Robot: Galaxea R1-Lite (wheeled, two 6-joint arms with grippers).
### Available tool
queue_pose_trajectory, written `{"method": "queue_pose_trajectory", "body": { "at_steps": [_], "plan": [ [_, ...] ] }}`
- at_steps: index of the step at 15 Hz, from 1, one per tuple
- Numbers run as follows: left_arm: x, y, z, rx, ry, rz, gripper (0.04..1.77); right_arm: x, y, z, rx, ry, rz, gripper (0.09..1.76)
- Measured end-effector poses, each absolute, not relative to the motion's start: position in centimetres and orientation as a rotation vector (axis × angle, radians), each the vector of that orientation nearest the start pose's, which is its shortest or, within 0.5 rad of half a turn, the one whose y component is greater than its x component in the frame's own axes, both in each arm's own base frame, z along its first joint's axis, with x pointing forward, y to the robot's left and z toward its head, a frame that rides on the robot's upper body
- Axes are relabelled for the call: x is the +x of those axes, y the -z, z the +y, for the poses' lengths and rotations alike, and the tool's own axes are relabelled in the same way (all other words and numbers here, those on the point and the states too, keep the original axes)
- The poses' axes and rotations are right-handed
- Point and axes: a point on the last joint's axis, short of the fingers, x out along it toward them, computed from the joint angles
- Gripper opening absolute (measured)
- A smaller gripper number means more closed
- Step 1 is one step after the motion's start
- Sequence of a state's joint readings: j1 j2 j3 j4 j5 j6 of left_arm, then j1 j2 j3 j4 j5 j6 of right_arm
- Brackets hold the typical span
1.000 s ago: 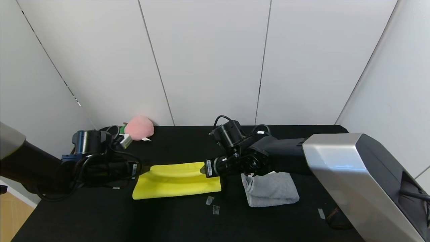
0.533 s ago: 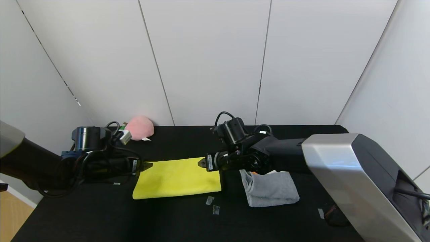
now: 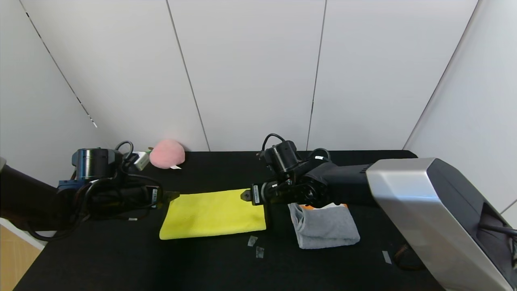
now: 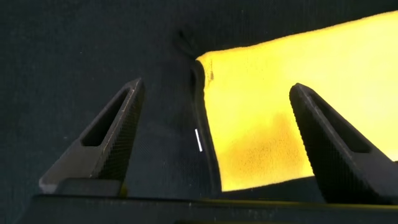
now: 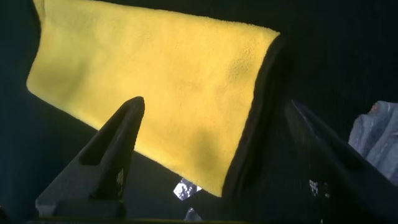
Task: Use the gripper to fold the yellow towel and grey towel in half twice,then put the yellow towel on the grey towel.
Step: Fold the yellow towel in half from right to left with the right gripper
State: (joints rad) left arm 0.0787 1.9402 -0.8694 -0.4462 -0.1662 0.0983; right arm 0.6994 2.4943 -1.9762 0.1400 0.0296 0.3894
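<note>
The yellow towel is lying flat and loose (image 3: 213, 214), so I expect its opposite end (image 3: 167, 225) to drag along when my right gripper lifts the trimmed end and pulls it.
The yellow towel (image 3: 214, 214) lies flat on the black table (image 3: 121, 262) as a folded rectangle with a dark trim edge. My left gripper (image 3: 171, 197) hovers open at its far left corner, nothing between the fingers; in the left wrist view the left gripper (image 4: 216, 85) straddles the corner of the yellow towel (image 4: 292, 106). My right gripper (image 3: 243, 195) is open at the far right corner; in the right wrist view the right gripper (image 5: 215, 102) spans the trimmed end of the yellow towel (image 5: 155, 68). The grey towel (image 3: 327, 228) sits folded to the right, an orange patch at its far edge.
A pink plush peach (image 3: 167, 153) rests at the back left by the wall. Small tape scraps (image 3: 252, 241) lie in front of the yellow towel, another scrap (image 3: 386, 257) at the right. White wall panels close the back and sides.
Both grippers opened and let go of the yellow towel's raised far edge, which dropped flat. The left arm drew back leftward, the right arm slightly rightward.
</note>
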Motion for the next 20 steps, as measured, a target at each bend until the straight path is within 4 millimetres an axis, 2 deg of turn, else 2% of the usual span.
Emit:
{"method": "queue_pose_trajectory", "body": {
  "at_steps": [6,9,20],
  "plan": [
    [33.6,-10.8,2.3,0.018,0.116,0.602,1.68,39.2,-7.7,32.5,0.131,-0.528,0.832,1.67],
    [33.5,-10.8,2.4,0.017,0.113,0.604,1.69,38.8,-6.9,33.0,0.117,-0.530,0.862,1.68],
    [33.6,-10.8,2.9,0.013,0.099,0.602,1.71,37.9,-5.6,34.3,0.107,-0.545,0.894,1.70]
  ]
}}
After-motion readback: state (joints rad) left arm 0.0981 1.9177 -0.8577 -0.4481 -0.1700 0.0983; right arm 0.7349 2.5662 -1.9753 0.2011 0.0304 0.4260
